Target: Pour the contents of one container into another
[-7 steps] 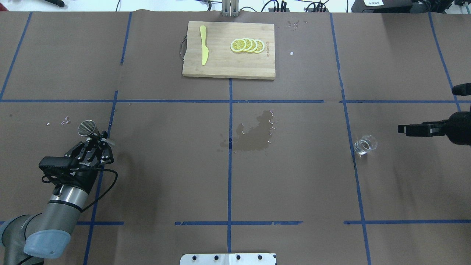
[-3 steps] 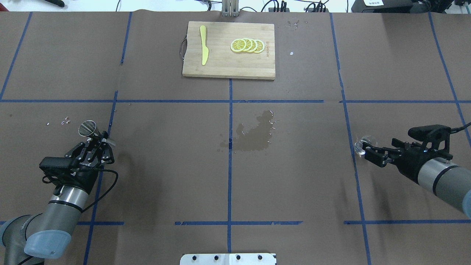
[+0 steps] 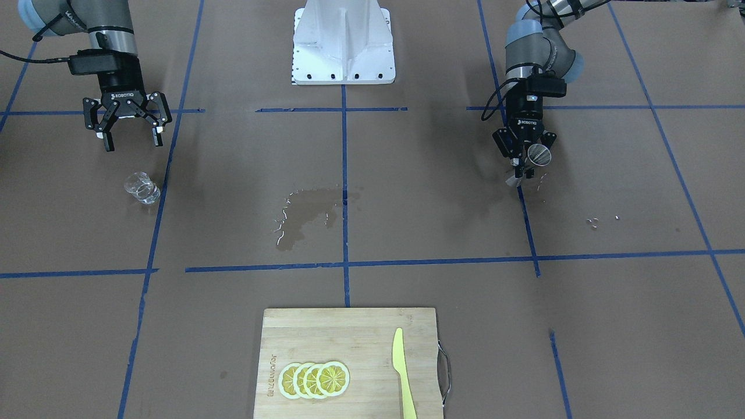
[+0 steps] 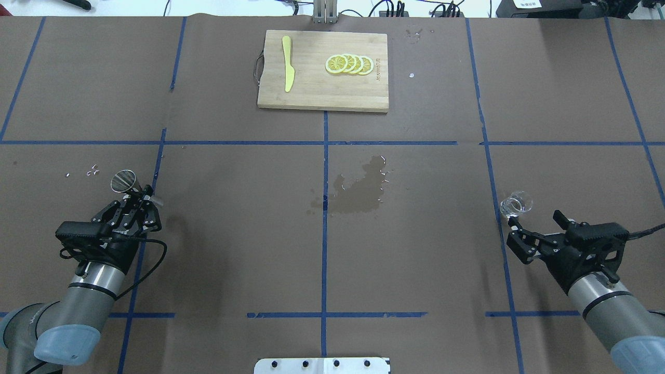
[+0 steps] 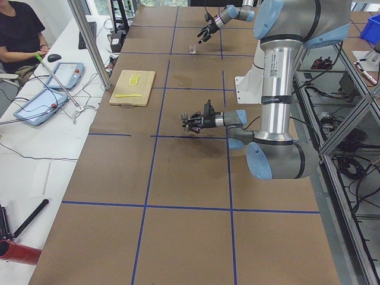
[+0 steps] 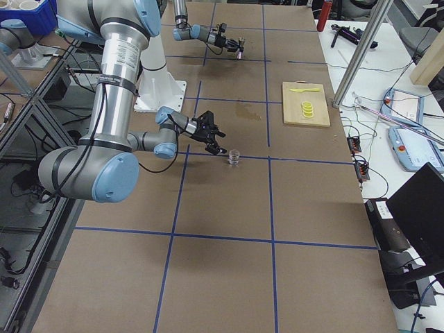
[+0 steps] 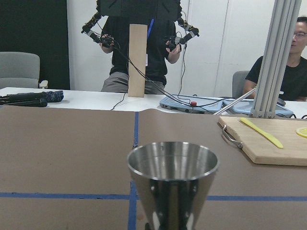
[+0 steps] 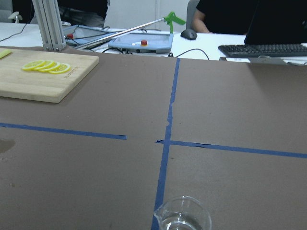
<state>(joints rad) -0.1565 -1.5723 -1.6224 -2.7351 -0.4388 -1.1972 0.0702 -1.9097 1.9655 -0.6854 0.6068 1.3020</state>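
Note:
My left gripper has the grey metal jigger (image 3: pixel 537 156), and the wet streaks (image 3: pixel 542 182) beside it lie on the table top, so I expect them to stay there when the gripper carries the jigger away.
The clear glass cup (image 4: pixel 516 203) stands upright on the brown table right of centre, with a little liquid in it, and shows low in the right wrist view (image 8: pixel 182 216). My right gripper (image 4: pixel 534 218) is open just on the robot's side of the cup (image 3: pixel 141 188), its fingers spread and touching nothing (image 3: pixel 131 139). The grey metal jigger (image 4: pixel 123 181) is at the left, with my left gripper (image 4: pixel 141 200) shut on its narrow waist. Its open upper cone stands low in the middle of the left wrist view (image 7: pixel 171 175) and also shows from the front (image 3: pixel 539 155).
A wooden cutting board (image 4: pixel 322 88) with lemon slices (image 4: pixel 349 64) and a yellow knife (image 4: pixel 287 63) lies at the far middle. A wet spill (image 4: pixel 358 189) darkens the table centre. Small droplets (image 4: pixel 92 170) lie beside the jigger. The white robot base (image 3: pixel 343 41) is at the near edge.
My right arm swung in from the right edge, passed close by the glass cup, and now sits open just in front of it. The left arm and jigger have not moved.

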